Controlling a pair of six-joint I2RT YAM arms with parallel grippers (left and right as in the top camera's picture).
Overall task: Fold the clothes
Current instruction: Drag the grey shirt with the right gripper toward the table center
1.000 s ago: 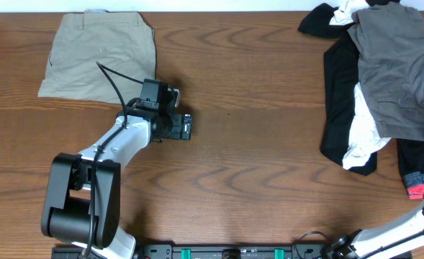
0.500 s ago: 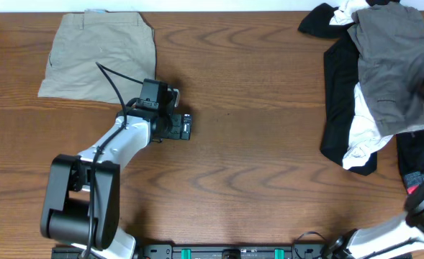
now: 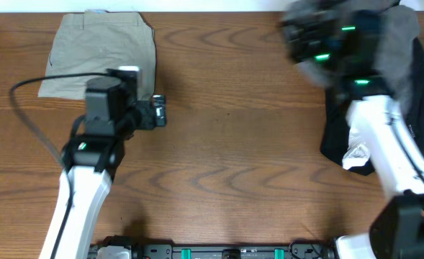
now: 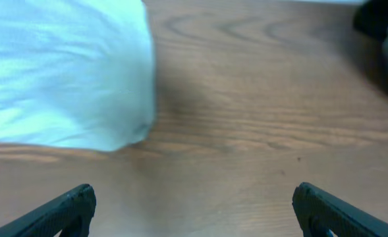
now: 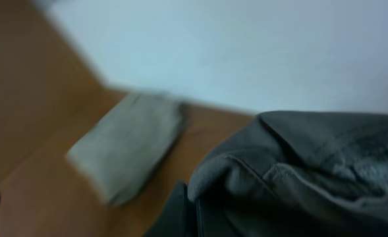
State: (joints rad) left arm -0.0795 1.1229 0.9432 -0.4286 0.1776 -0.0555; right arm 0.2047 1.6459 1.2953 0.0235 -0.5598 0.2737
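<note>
The robot's right gripper is holding the grey shorts (image 3: pixel 402 50) and the wood (image 3: pixel 226 108) beside the khaki shorts is clear, so the robot should keep swinging the grey shorts over that wood and let go.
The grey shorts (image 3: pixel 400 32) hang from my right gripper over the garment pile at the far right. They fill the lower right of the right wrist view (image 5: pixel 312 164), folded against one dark finger (image 5: pixel 180 210). My right gripper (image 3: pixel 296 30) is blurred at the pile's left edge and points left. In its own view the right gripper (image 5: pixel 203 214) looks shut on the grey cloth. My left gripper (image 3: pixel 158 111) is open and empty just right of the khaki shorts (image 3: pixel 100 54). In its own view the left gripper (image 4: pixel 194 214) is high over bare wood.
The khaki shorts lie folded at the far left, pale in the left wrist view (image 4: pixel 62 72) and distant in the right wrist view (image 5: pixel 128 148). Black and white garments (image 3: pixel 341 137) lie under the grey shorts. The table's far edge (image 3: pixel 219 8) meets a white wall.
My right arm has swung left from the far right edge, drawing the grey shorts along. My left arm has shifted left, its gripper now by the khaki shorts.
</note>
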